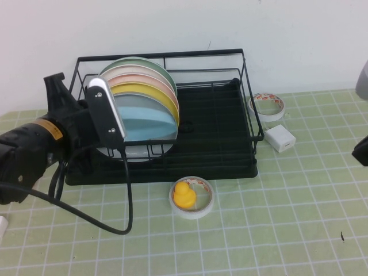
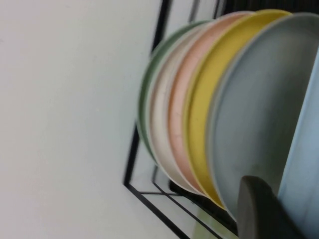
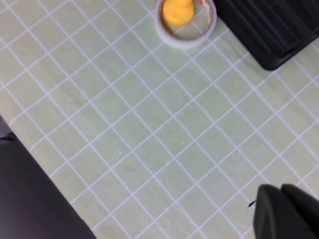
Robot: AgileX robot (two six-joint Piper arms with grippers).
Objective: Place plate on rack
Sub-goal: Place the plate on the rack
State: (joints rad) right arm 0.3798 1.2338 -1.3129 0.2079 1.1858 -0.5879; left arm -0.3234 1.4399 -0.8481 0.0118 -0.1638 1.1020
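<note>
The light blue plate (image 1: 146, 123) is leaning forward, away from the grey plate, so my left gripper should tip it back against the grey plate (image 1: 144, 100) before opening.
The light blue plate (image 1: 145, 121) stands on edge at the front of a row of plates in the black wire rack (image 1: 214, 154). My left gripper (image 1: 115, 135) is at the plate's left edge, shut on it. In the left wrist view one dark finger (image 2: 259, 209) lies between the grey plate (image 2: 254, 114) and the light blue plate (image 2: 304, 159); the other finger is hidden. Behind them stand the yellow (image 2: 204, 119), pink, white and green plates. My right gripper (image 1: 361, 152) is at the far right, shut and empty above the mat (image 3: 280, 191).
A tape roll holding a yellow duck (image 1: 185, 195) lies in front of the rack and shows in the right wrist view (image 3: 178, 11). Another tape roll (image 1: 267, 106) and a white cube (image 1: 280, 138) sit right of the rack. A black cable (image 1: 127, 195) loops over the mat.
</note>
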